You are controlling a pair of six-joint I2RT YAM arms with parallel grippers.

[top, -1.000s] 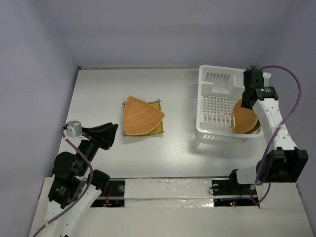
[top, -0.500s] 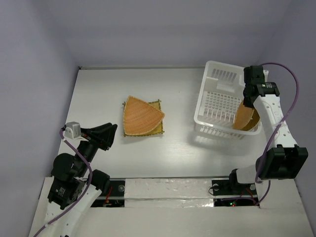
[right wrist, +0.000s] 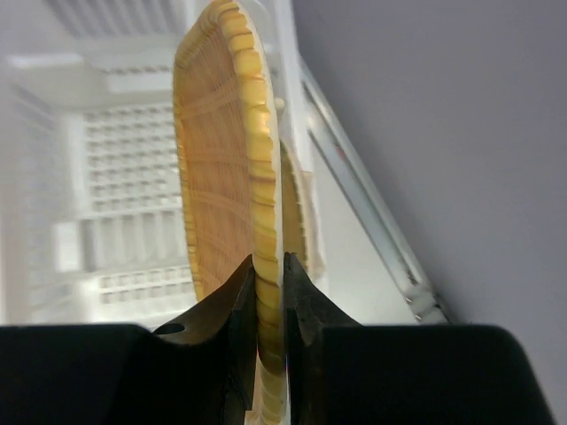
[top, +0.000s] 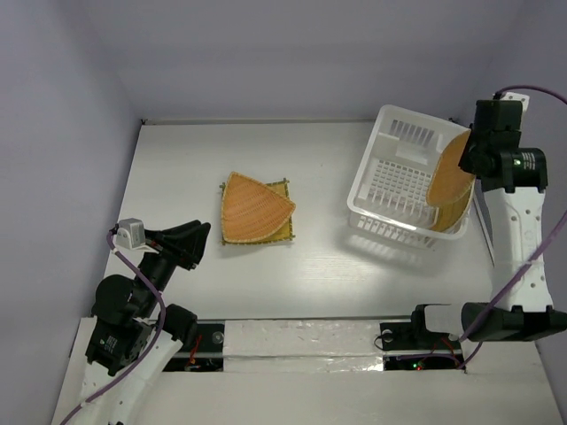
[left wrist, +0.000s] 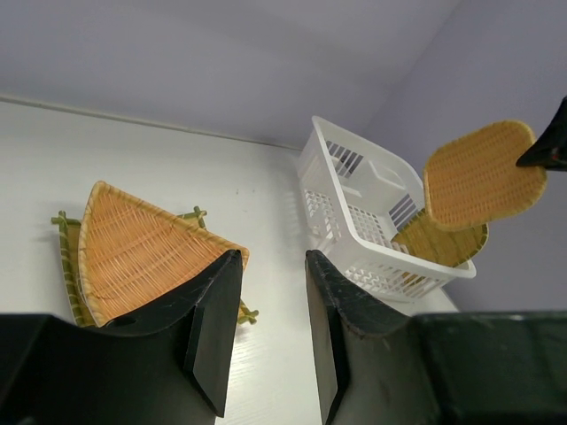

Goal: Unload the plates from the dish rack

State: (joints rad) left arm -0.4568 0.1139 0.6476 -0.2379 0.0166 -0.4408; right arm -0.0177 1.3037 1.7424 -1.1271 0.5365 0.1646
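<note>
The tan-orange plate (left wrist: 478,177) is hanging by its rim, clear of the yellower plate. My right gripper goes on carrying it until it sits on the fan-shaped plate (top: 252,211).
My right gripper (top: 469,152) (right wrist: 268,266) is shut on the rim of a rounded tan-orange woven plate (top: 449,173) (right wrist: 221,150) (left wrist: 483,173) and holds it on edge above the right side of the white dish rack (top: 363,177) (left wrist: 341,208) (right wrist: 124,177). A second, yellower plate (top: 458,212) (left wrist: 440,243) (right wrist: 298,204) leans inside the rack behind it. A fan-shaped orange plate (top: 252,208) (left wrist: 142,252) lies on a square plate with dark trim (top: 284,189) at the table's middle. My left gripper (top: 205,237) (left wrist: 270,257) is open and empty, near the front left.
The rack sits skewed at the back right of the white table (top: 177,159), close to the right wall. The lavender walls enclose the back and both sides. A purple cable (top: 554,257) loops off the right arm.
My right gripper has risen and moved right, lifting the rounded plate up out of the rack. The rack has turned and shifted a little. The left arm has not moved.
</note>
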